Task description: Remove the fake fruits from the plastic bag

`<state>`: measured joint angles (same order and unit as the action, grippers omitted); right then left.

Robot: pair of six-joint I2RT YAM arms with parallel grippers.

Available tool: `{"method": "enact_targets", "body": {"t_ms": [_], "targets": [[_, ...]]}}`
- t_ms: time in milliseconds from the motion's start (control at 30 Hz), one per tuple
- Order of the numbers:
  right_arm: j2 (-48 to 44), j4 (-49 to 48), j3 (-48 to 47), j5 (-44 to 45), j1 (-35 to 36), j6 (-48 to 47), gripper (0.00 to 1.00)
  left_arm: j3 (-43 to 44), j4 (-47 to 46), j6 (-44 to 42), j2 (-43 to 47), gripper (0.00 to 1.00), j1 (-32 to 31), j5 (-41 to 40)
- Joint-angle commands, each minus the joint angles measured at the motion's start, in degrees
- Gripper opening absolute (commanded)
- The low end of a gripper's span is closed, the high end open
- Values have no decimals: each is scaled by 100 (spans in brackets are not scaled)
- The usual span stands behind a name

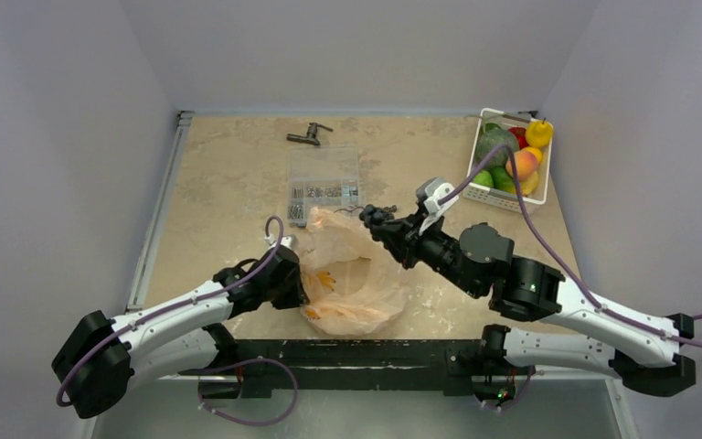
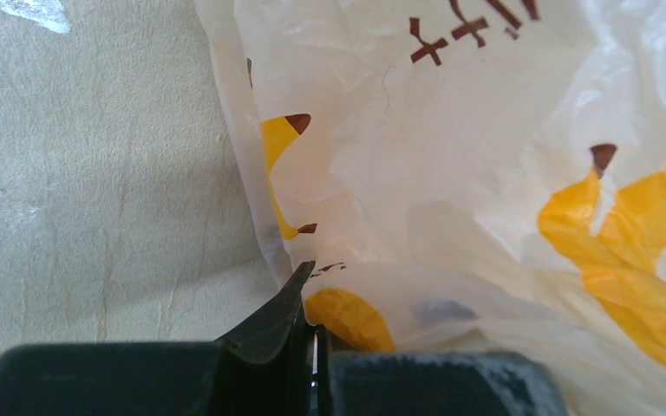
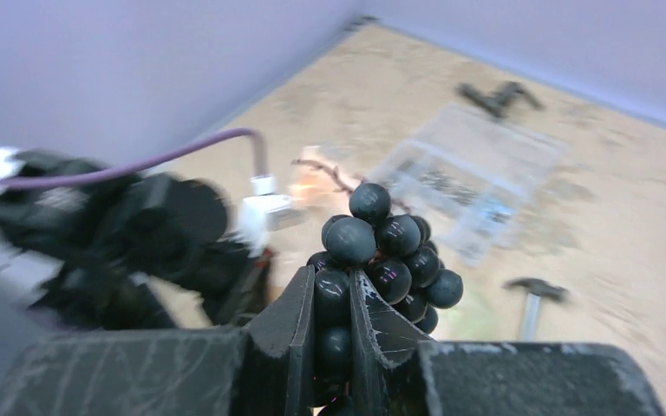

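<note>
The black grapes (image 1: 374, 216) are clear of the plastic bag and there is room (image 1: 497, 119) behind the green watermelon in the basket, so the robot's right gripper should carry on going there and let go.
The peach-orange plastic bag (image 1: 352, 283) lies crumpled near the table's front edge, and it fills the left wrist view as pale film with yellow and brown prints (image 2: 451, 156). My left gripper (image 1: 300, 279) (image 2: 312, 303) is shut on the bag's left edge. My right gripper (image 1: 377, 219) (image 3: 334, 277) is above the bag's far end, shut on a bunch of glossy black fake grapes (image 3: 386, 243). Other fake fruits, among them a peach (image 1: 523, 163) and a green ball (image 1: 483, 178), lie in the basket. The inside of the bag looks empty.
A white basket (image 1: 489, 119) stands at the back right corner. A clear parts box (image 1: 324, 183) (image 3: 477, 173) sits beyond the bag, with a dark tool (image 1: 309, 134) behind it. A hammer (image 3: 533, 299) lies on the table under my right arm.
</note>
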<state>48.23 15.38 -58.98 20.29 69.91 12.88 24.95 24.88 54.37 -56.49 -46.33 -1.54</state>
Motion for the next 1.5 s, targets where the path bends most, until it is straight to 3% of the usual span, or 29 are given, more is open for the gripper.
{"method": "enact_targets", "body": {"t_ms": [0, 167, 333, 433, 600, 767, 967, 1067, 1467], "targets": [[-113, 239, -159, 1547, -748, -161, 0, 170, -41, -116, 99, 0, -27, -60], [249, 141, -131, 1592, -2693, 144, 0, 177, -6, -191, 233, 0, -26, -16], [1267, -183, -242, 1409, -4269, 491, 0, 242, -36, -295, 221, 0, -26, 120], [1978, -851, -284, 1032, -5038, 516, 0, 192, -174, -312, 168, 0, -27, 302], [3481, -1235, -1355, 348, -6110, 684, 0, 155, -300, -351, 82, 0, -26, 488], [4768, -1423, -2870, 305, -6564, 701, 0, 190, -337, -352, 68, 0, -26, 553], [6371, -758, -5324, 469, -6899, 537, 0, 202, -350, -334, 69, 0, -28, 581], [6932, -550, -6110, 455, -6973, 555, 0, 207, -385, -322, -22, 0, -28, 574], [7900, -334, -6858, 634, -7479, 489, 0, 332, -531, -382, -351, 0, -26, 736]]}}
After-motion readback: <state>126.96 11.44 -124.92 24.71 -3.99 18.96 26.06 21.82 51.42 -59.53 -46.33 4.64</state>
